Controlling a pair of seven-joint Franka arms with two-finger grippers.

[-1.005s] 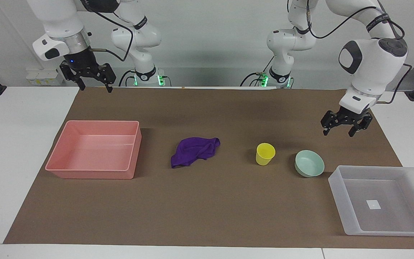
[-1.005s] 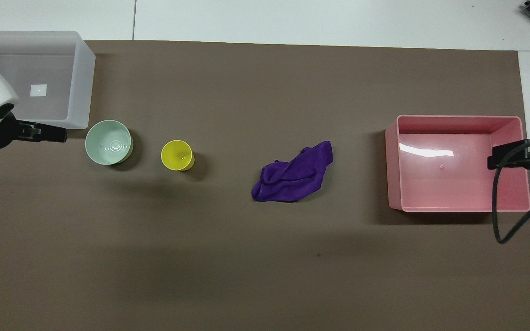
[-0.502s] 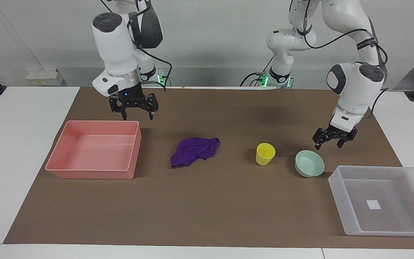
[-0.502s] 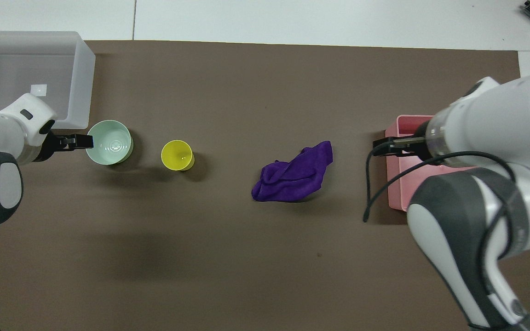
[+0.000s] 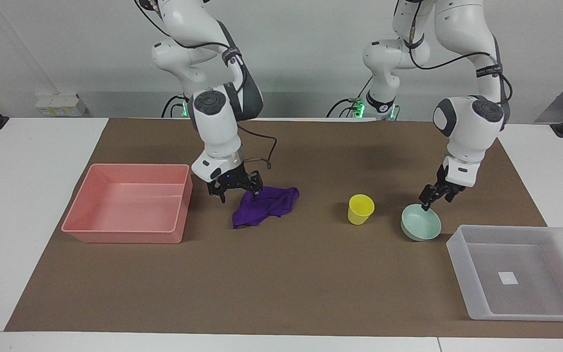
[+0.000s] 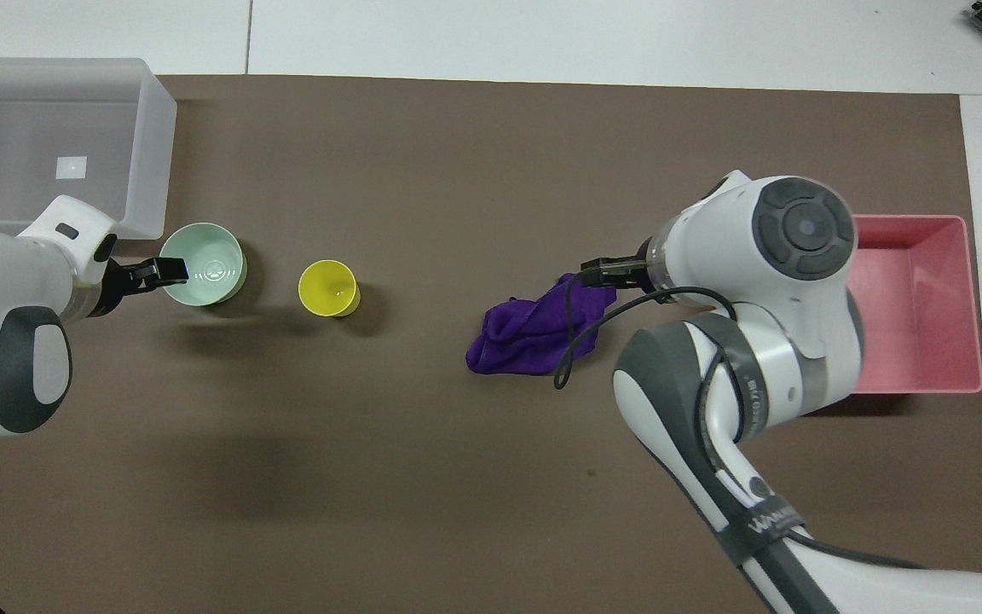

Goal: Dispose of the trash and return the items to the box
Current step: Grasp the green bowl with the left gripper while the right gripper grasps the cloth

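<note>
My gripper will carry the purple cloth into the pink bin, and the cloth will stay bunched up on the way, because thick, crumpled folds gather into a small heap.
The purple cloth lies crumpled mid-table; it also shows in the overhead view. My right gripper is open and low over the cloth's end toward the pink bin, and shows in the overhead view too. The yellow cup stands upright beside the mint-green bowl. My left gripper is open and low at the bowl's rim on the left arm's end of the table; from overhead it covers that rim. The frosted-white box sits toward the left arm's end, holding only its white sticker.
A pink rectangular bin stands toward the right arm's end of the table, beside the cloth. A brown mat covers the table, with white tabletop around it. The right arm's cable hangs over the cloth in the overhead view.
My right arm has swung from beside the pink bin down to the purple cloth. My left gripper has come sideways and down to the bowl's rim. No object has moved.
</note>
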